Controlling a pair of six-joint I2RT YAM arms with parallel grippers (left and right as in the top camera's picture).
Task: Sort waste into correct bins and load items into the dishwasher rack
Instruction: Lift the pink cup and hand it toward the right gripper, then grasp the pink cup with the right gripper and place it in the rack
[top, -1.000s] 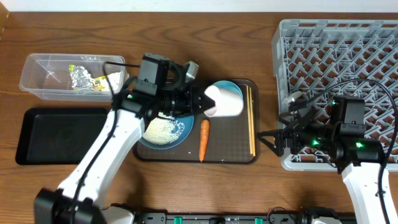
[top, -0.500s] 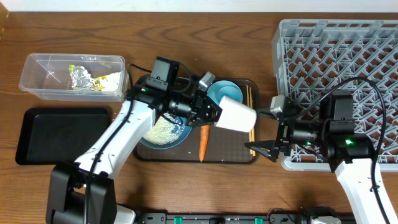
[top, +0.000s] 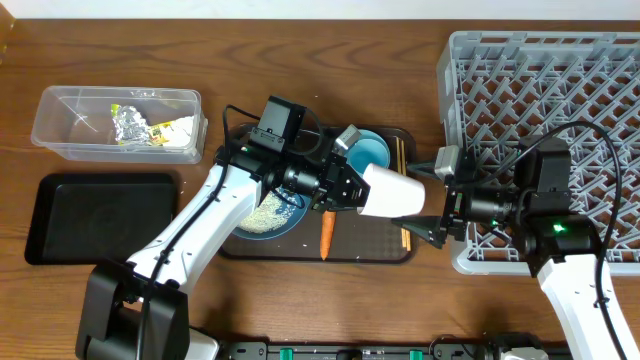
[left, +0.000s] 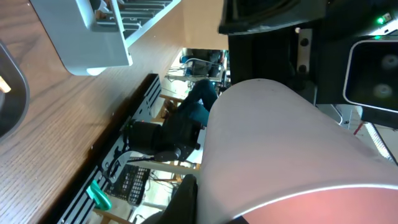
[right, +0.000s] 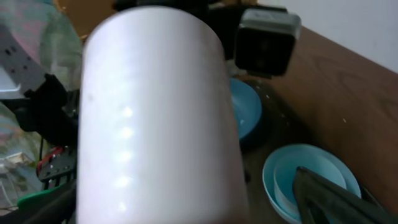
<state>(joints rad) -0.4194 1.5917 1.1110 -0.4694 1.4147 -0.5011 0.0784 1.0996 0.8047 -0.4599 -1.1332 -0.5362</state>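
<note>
Next, I take the cup's loose end (top: 415, 197) with my right gripper and carry it to the grey dishwasher rack, because my left gripper is holding the white-pink cup (top: 388, 191) short of the rack.
My left gripper (top: 352, 187) is shut on the white-pink cup (top: 392, 190) and holds it on its side above the right end of the brown serving tray. The cup fills the left wrist view (left: 273, 143) and the right wrist view (right: 161, 112). My right gripper (top: 424, 198) is open, with one finger on each side of the cup's free end. The dark-blue bowl (top: 290, 212) holds white rice (top: 258, 212). The carrot (top: 326, 234), light-blue bowls (top: 372, 150) (right: 311, 177) and chopsticks (top: 402, 152) lie on the serving tray. The grey dishwasher rack (top: 540, 110) stands at the right.
The clear tub (top: 60, 110) at the back left holds foil (top: 128, 125) and wrapper scraps (top: 168, 129). The black tray (top: 95, 215) lies in front of it. The brown serving tray (top: 365, 245) sits between the arms.
My left gripper has carried the cup to the right, off the bowls. My right gripper has moved left, and its open fingers now flank the cup.
</note>
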